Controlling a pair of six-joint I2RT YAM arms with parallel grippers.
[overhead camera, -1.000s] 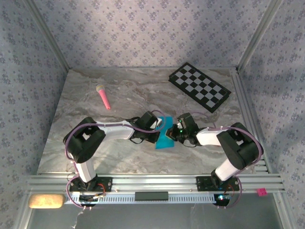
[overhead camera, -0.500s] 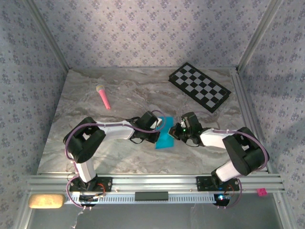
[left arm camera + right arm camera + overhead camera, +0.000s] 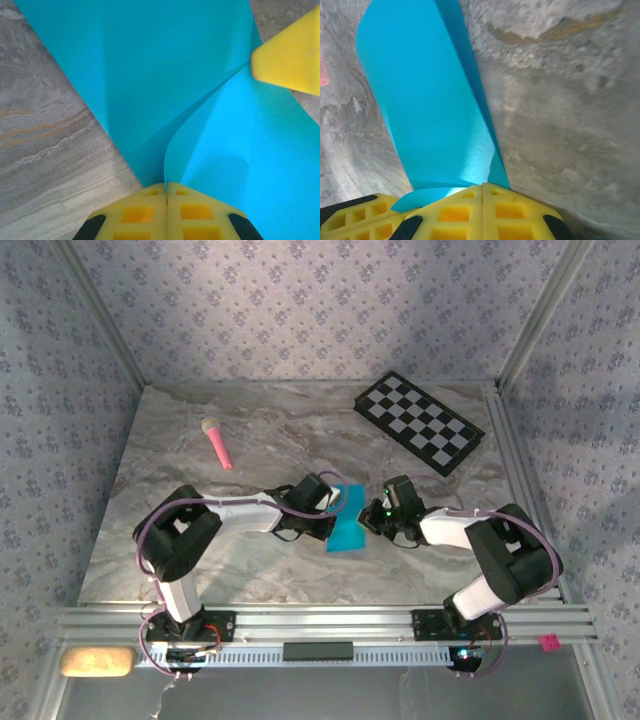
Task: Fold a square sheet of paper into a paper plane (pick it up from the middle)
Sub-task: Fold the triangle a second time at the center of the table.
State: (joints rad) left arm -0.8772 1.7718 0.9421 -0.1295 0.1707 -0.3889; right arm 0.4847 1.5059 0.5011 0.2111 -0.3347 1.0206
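The sheet's folded flap bulges up (image 3: 176,145) beside my left gripper, so next my right gripper moves in from the sheet's edge and holds the flap down (image 3: 352,523).
The square sheet of paper (image 3: 349,524) is bright cyan-blue and lies partly folded at the middle of the marble table (image 3: 200,570), between the two grippers. My left gripper (image 3: 336,504) is at its left edge and my right gripper (image 3: 373,517) at its right edge. In the left wrist view the jaws (image 3: 166,184) are shut on a raised fold of the paper (image 3: 150,75); a yellow fingertip (image 3: 290,57) of the right gripper touches the sheet at upper right. In the right wrist view the jaws (image 3: 483,186) are shut on the curled paper (image 3: 430,110).
A black-and-white checkered board (image 3: 419,422) lies at the back right. A pink stick (image 3: 217,443) lies at the back left. Patterned walls enclose the table, a metal rail (image 3: 320,623) runs along the front, and a beige pad (image 3: 96,661) sits outside at front left.
The right arm's elbow has swung to the right and its gripper has shifted slightly right. The left arm and the paper have barely moved.
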